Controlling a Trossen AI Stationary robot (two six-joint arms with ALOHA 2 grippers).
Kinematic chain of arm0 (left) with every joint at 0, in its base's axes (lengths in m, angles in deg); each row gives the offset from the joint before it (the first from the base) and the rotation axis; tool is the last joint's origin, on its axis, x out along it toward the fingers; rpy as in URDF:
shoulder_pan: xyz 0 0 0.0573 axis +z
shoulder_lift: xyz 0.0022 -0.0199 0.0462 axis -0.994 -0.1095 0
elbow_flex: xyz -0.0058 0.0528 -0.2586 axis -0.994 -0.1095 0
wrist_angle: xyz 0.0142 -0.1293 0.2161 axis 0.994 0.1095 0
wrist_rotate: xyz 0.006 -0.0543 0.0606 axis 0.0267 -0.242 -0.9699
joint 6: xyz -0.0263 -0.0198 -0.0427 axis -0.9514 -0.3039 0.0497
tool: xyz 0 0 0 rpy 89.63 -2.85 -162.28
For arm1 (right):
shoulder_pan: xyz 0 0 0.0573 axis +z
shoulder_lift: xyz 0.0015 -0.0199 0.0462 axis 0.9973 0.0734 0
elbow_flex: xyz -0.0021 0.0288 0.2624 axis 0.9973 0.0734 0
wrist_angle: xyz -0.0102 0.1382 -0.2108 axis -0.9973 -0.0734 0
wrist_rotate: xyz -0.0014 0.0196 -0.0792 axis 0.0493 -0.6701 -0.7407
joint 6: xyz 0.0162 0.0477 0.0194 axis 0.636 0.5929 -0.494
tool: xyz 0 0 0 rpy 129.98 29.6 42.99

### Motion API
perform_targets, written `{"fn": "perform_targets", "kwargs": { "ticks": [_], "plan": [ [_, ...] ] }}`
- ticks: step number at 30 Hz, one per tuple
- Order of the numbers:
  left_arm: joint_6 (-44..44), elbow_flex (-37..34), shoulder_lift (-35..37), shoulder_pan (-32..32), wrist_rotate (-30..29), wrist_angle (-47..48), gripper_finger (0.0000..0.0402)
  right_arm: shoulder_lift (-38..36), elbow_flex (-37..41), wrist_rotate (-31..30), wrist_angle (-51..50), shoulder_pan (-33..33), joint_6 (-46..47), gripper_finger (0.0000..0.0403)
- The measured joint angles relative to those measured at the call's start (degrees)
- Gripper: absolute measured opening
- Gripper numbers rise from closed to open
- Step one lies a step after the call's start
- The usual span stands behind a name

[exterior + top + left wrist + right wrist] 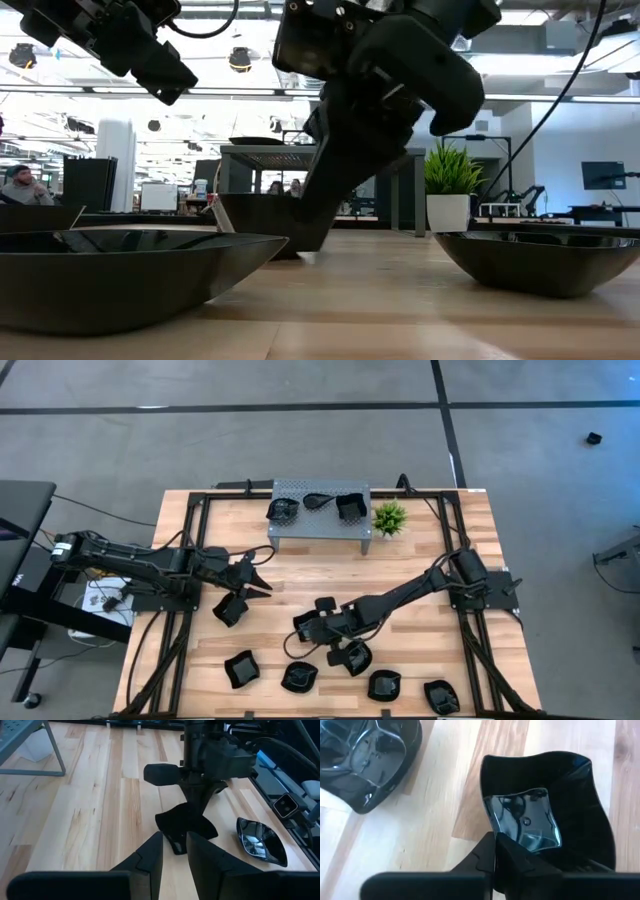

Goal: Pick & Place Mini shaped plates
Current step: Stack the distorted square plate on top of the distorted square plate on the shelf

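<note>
The robot's right gripper is pinching the wavy square plate point(492, 820) by its rim, so the robot should go on carrying it until its free base touches the stand's plate point(351, 507) nearest the plant.
Several glossy black mini plates lie flat on the wooden table: one point(230, 608) near my left gripper, one point(352, 656) beside my right arm, and a row along the near edge point(299, 678). Three more point(318, 501) sit on the grey perforated stand point(320, 528). My left gripper point(268, 574) hovers open above the table, holding nothing; its fingers show in the left wrist view point(175, 852). My right gripper point(496, 851) is shut on a wavy-edged square plate point(580, 820) at the table's middle, also visible from the left wrist point(192, 825). My right gripper pinches the wavy square plate by its rim point(486, 822) between the two fingers. The fingers come from above, pointing steeply down point(197, 795). The plate sits low at the tabletop under the fingers; whether it is lifted clear I cannot tell.
A small green plant point(389, 517) stands right of the stand. Another shiny plate point(365, 755) lies close to the held one. Black frame rails point(190, 560) run along both table sides. Bare wood lies between the stand and the arms.
</note>
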State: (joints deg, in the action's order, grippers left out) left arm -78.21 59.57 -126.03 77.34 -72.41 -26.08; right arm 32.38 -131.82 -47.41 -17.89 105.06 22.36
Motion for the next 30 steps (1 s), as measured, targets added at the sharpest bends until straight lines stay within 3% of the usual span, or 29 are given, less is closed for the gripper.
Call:
{"fn": "perform_targets", "kwargs": {
  "ticks": [4, 8, 16, 20, 22, 25, 30],
  "plan": [
    [0.0, 0.0, 0.0, 0.0, 0.0, 0.0, 0.0088, 0.0, -4.7, 0.4, -4.4, 0.1, 0.0, 0.0004],
    [0.0, 0.0, 0.0, 0.0, 0.0, -0.1, 0.0088, -0.4, -13.3, -2.0, -17.7, 0.1, 1.0, 0.0006],
    [0.0, 0.0, 0.0, 0.0, 0.0, -0.1, 0.0088, -0.6, -30.0, -22.3, -48.0, 2.1, -0.2, 0.0003],
    [0.0, 0.0, 0.0, 0.0, 0.0, -0.2, 0.0088, -1.2, -34.9, -36.8, -63.0, 1.1, 0.2, 0.0002],
    [0.0, 0.0, 0.0, 0.0, 0.0, -0.2, 0.0088, -1.7, -35.6, -40.8, -69.1, -0.7, 3.2, 0.0002],
    [0.0, 0.0, 0.0, 0.0, 0.0, -0.2, 0.0088, -4.1, -34.5, -41.5, -70.8, -4.9, 4.2, 0.0001],
    [0.0, 0.0, 0.0, 0.0, 0.0, -0.3, 0.0088, -8.2, -32.7, -40.5, -69.7, -14.3, -2.4, 0.0001]
  ]
}}
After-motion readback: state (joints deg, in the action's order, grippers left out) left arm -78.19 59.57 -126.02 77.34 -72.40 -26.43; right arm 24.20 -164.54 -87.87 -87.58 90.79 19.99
